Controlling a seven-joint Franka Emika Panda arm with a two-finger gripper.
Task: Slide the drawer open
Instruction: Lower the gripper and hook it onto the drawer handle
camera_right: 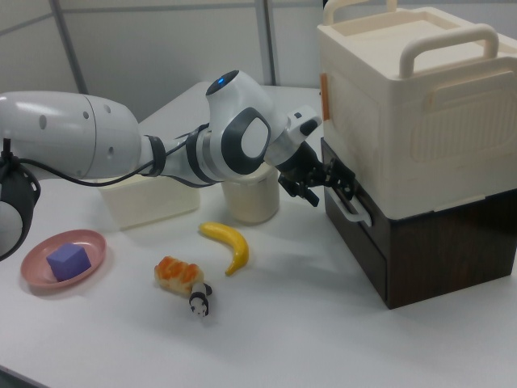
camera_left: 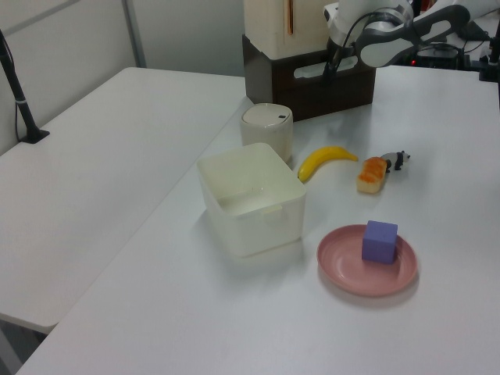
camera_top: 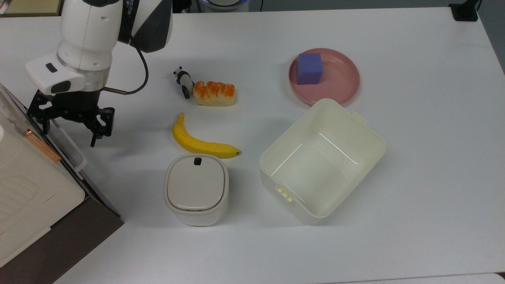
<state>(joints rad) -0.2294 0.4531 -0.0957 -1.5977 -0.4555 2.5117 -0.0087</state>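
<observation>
The drawer [camera_left: 319,91] will come straight out past the white lidded bin [camera_left: 267,131] when I pull the drawer's handle, because the bin stands off by the cabinet's corner.
The drawer [camera_right: 367,242] is the dark brown front of a cabinet, shut flush, with a white loop handle [camera_right: 353,212]. In the top view the handle [camera_top: 75,152] runs along the cabinet's dark edge [camera_top: 98,197] at the top view's left. My gripper [camera_top: 70,137] is open, black fingers pointing down, one on each side of the handle's upper end. The right view shows the gripper [camera_right: 331,184] right at the handle, close to the drawer front. In the left view it [camera_left: 330,66] hangs before the drawer [camera_left: 312,86] at the far end of the table.
A cream box [camera_top: 23,177] sits on top of the cabinet. Near the gripper lie a banana [camera_top: 201,144], a white lidded bin [camera_top: 196,189], a bread piece [camera_top: 214,93] and a panda figure [camera_top: 183,81]. Farther right are a cream tub [camera_top: 371,138] and a pink plate [camera_top: 343,85] with a purple block [camera_top: 309,68].
</observation>
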